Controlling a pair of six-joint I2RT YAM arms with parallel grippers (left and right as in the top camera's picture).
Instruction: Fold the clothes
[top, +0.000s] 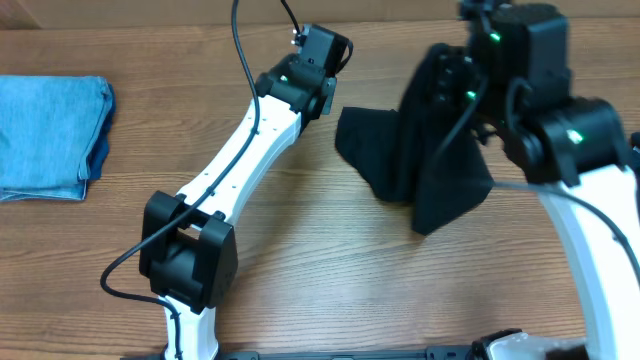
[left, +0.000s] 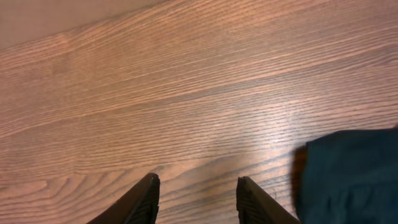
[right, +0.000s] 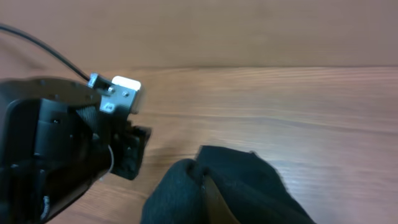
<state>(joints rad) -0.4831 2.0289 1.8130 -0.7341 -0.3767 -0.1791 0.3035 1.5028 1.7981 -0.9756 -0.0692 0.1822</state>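
The black T-shirt hangs bunched (top: 424, 152) from my right gripper, so my right gripper should draw it away from my left gripper and spread it before folding.
A black T-shirt (top: 400, 160) hangs bunched from my right gripper (top: 448, 78), its lower part draped on the wooden table. In the right wrist view the black T-shirt (right: 249, 186) wraps over the shut jaws of my right gripper (right: 208, 190) and hides most of the fingers. My left gripper (top: 338, 50) hovers just left of the shirt, at the table's far side. In its own view my left gripper (left: 196, 186) stands open over bare wood with nothing between the fingers. A corner of the dark shirt (left: 351, 177) lies to its right, apart from it.
Folded light blue denim clothes (top: 50, 135) lie at the table's left edge. The left arm's white link (top: 240, 160) crosses the table's middle diagonally. The left gripper's black body (right: 62, 155) shows close beside the shirt in the right wrist view.
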